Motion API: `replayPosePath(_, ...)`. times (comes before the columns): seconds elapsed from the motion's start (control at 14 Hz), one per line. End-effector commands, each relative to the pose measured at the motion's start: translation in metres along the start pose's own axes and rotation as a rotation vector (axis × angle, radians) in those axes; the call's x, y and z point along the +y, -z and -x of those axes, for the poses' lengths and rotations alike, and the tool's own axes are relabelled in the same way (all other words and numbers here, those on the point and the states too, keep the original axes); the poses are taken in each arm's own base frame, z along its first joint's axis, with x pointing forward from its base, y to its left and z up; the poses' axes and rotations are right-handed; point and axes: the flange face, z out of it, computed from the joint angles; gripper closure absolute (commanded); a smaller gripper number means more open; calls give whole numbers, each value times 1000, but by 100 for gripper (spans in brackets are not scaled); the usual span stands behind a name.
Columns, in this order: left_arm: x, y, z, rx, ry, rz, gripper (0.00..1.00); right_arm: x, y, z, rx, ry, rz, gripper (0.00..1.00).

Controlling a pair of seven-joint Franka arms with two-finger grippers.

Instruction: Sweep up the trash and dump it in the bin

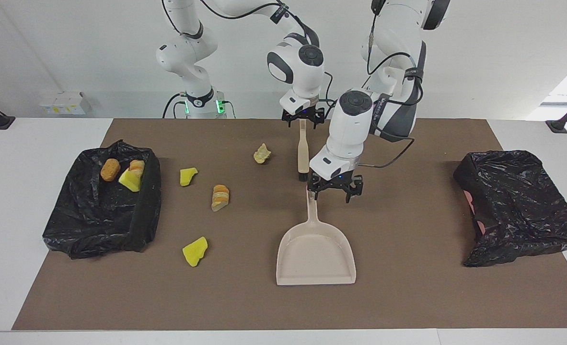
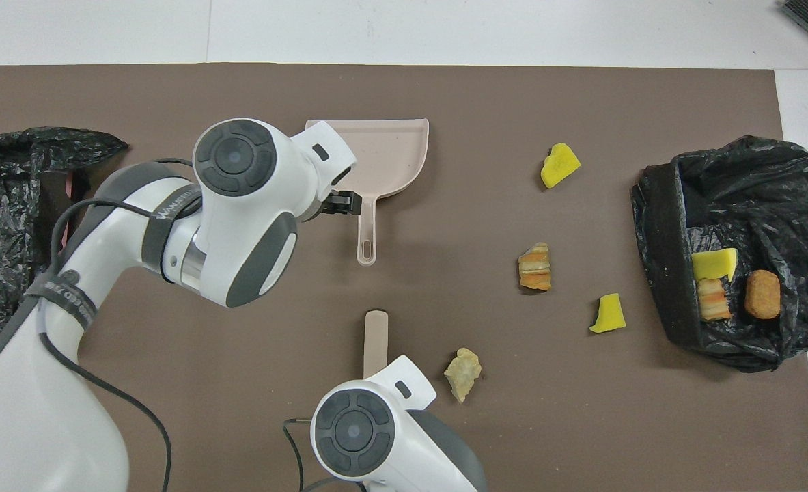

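The dustpan's open edge [image 1: 316, 282] points away from the loose trash. Next, my left gripper grabs the dustpan's handle [image 2: 366, 239] and turns that edge to the trash before sweeping.
Several pieces of trash lie loose on the brown mat: a yellow wedge [image 1: 188, 176], a bread-like piece [image 1: 220, 197], another yellow wedge [image 1: 195, 250] and a pale chunk [image 1: 261, 153]. Three more sit in the black-bagged bin [image 1: 144, 211] at the right arm's end. The beige dustpan [image 1: 315, 256] lies flat, its handle pointing toward the robots. My left gripper [image 1: 333, 191] hangs open just beside the handle, near where it joins the pan. The beige brush [image 1: 303, 151] lies nearer to the robots. My right gripper [image 1: 303, 120] stands open astride its handle; the overhead view hides it under its own arm.
A second black bag [image 1: 518, 206] sits crumpled at the left arm's end of the table. The brown mat [image 1: 408, 297] covers most of the white tabletop. The pale chunk [image 2: 463, 373] lies close beside the brush [image 2: 375, 342].
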Motion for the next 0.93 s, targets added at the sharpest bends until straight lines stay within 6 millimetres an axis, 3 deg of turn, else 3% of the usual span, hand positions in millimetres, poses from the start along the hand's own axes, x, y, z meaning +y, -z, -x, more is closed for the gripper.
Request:
replayPosePath(0.0, 32, -37, 6, -5, 0, -36, 0, 0, -11, 22, 1, -17, -23, 0)
replayPosePath(0.07, 35, -50, 7, 0, 12, -54, 0, -3, -13, 28, 0, -16, -20, 0)
replayPosePath(0.14, 38, -51, 6, 17, 22, -52, 0, -4, -13, 31, 0, -12, -21, 2)
replayPosePath(0.21, 38, -51, 6, 14, 27, -49, 0, -5, -11, 33, 2, -12, -23, 10)
replayPosePath(0.5, 37, -49, 7, 3, 30, -49, 3, -10, -15, 44, 3, -21, -20, 77)
replayPosePath(0.57, 39, -47, 8, 1, 28, -49, 11, -10, -14, 43, 4, -20, -21, 97)
replayPosePath(0.64, 39, -47, 9, -1, 30, -47, 19, -9, -16, 43, 2, -25, -19, 100)
replayPosePath(0.71, 38, -48, 10, -12, 35, -47, 34, -9, -16, 42, 4, -34, -18, 100)
replayPosePath(0.78, 38, -49, 14, -33, 30, -59, 78, -9, -15, 40, 18, -48, -11, 100)
replayPosePath(0.85, 36, -52, 16, -44, 24, -67, 93, -8, -11, 36, 22, -82, -17, 100)
